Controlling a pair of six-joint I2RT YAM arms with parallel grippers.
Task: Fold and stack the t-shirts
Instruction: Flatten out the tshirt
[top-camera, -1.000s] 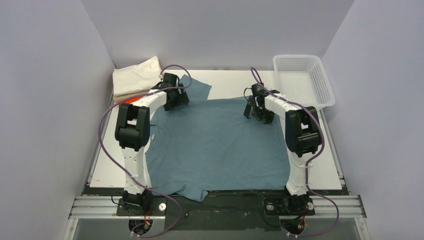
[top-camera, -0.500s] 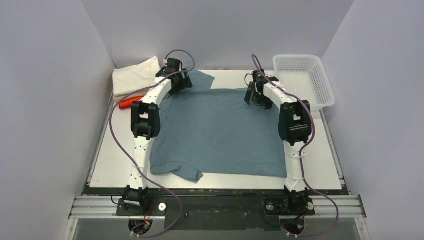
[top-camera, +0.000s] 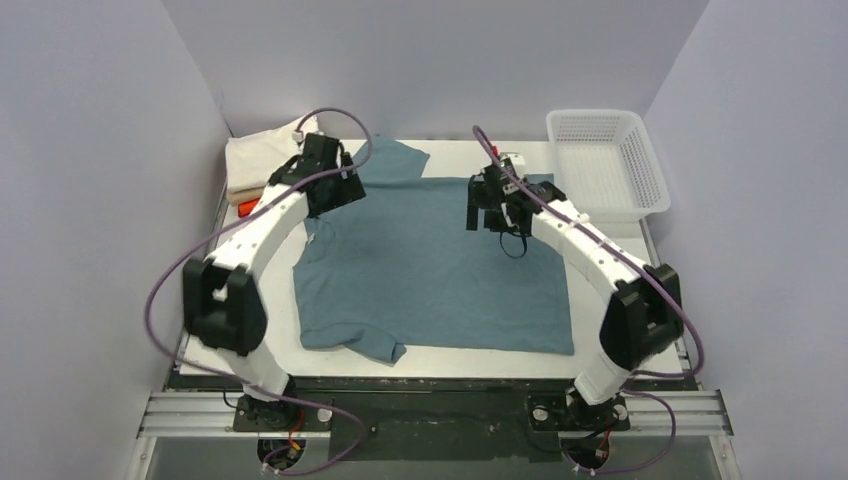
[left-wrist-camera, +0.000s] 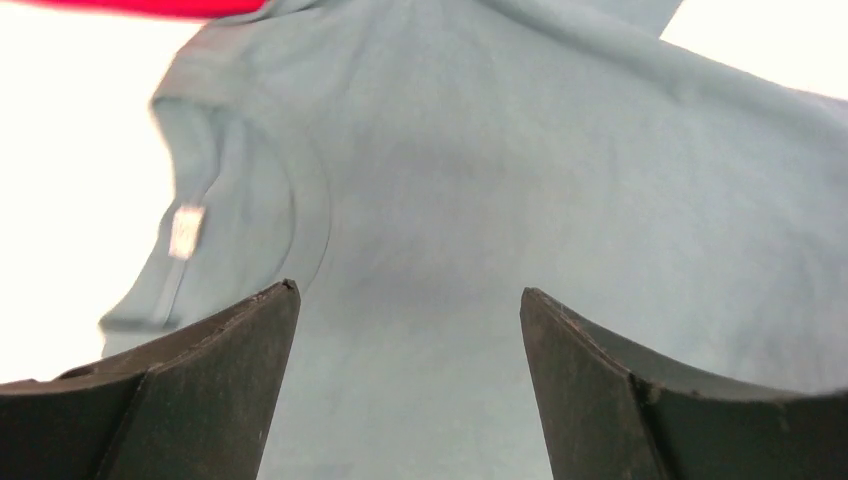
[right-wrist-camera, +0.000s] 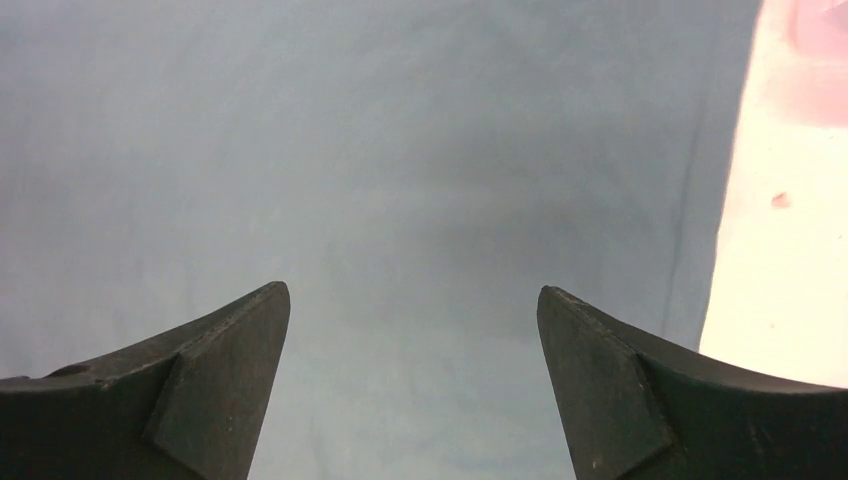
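Note:
My left gripper should flip the t-shirt's near shoulder (top-camera: 322, 333) up and pull the near sleeve (top-camera: 376, 343) out flat before I fold, because it is tucked under the teal-blue t-shirt.
The large teal-blue t-shirt (top-camera: 430, 275) lies spread flat on the white table, collar at the left, one sleeve at the far left and one at the near left. My left gripper (top-camera: 333, 190) hovers open over its far left part by the collar. In the left wrist view the gripper (left-wrist-camera: 407, 290) is open and empty above the cloth (left-wrist-camera: 480, 180), with the collar and its tag (left-wrist-camera: 185, 230) to the left. My right gripper (top-camera: 492, 212) hovers open over the far right part. In the right wrist view it (right-wrist-camera: 412, 288) is empty above smooth cloth (right-wrist-camera: 400, 150). A folded cream t-shirt (top-camera: 262, 155) tops the pile at far left.
An orange-red folded edge (top-camera: 245, 204) shows under the cream pile, and a red strip (left-wrist-camera: 150, 8) shows in the left wrist view. A white mesh basket (top-camera: 605, 165) stands at the far right. Grey walls enclose the table; its bare top (right-wrist-camera: 790, 260) shows beside the shirt.
The teal shirt slid away from the near edge, where it had hung over, and now lies flat. Both grippers rose off the cloth; the arms' elbows swung outward.

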